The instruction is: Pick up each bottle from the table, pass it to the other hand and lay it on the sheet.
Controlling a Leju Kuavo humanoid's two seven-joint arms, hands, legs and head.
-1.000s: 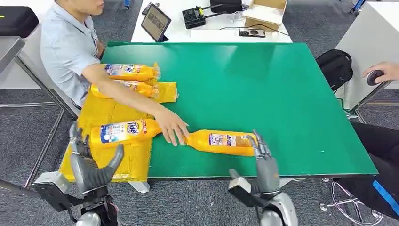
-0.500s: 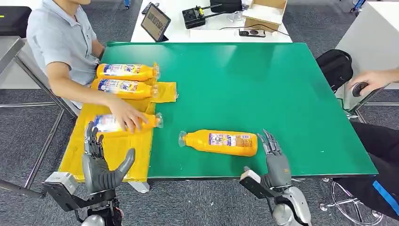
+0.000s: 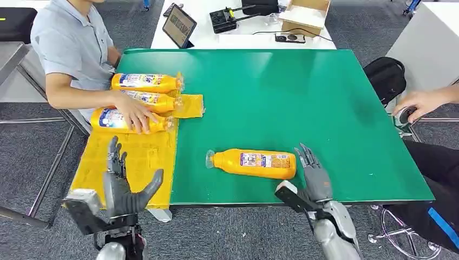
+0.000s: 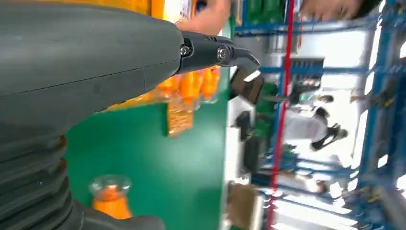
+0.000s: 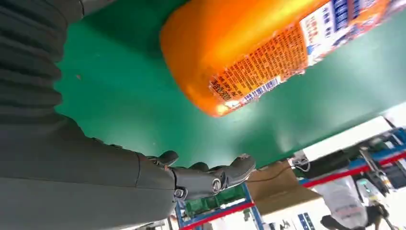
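The orange bottle (image 3: 253, 163) is lying with its small-print back label (image 3: 266, 160) facing up. I should expect its bold front label to be hidden underneath when I lift it.
An orange bottle (image 3: 253, 163) lies on its side on the green table (image 3: 303, 103), cap pointing left; the right wrist view shows its base (image 5: 249, 52) close up. My right hand (image 3: 314, 176) is open just right of its base, fingers spread, not touching it. Over the near end of the yellow sheet (image 3: 135, 157) my left hand (image 3: 122, 187) hovers open and empty. Three more orange bottles (image 3: 143, 82) lie at the sheet's far end. A person's hand (image 3: 132, 116) rests on the nearest of them (image 3: 111, 120).
The person sits at the table's left side. Another person's hand (image 3: 422, 103) is at the right, off the table. A white desk behind holds a tablet (image 3: 178, 24), a box (image 3: 306, 13) and cables. A black bag (image 3: 385, 76) sits right of the table.
The person slid the third bottle up the sheet to lie beside the other two. Both my hands stayed open; the left moved sideways slightly over the sheet, the right shifted a little by the bottle's base.
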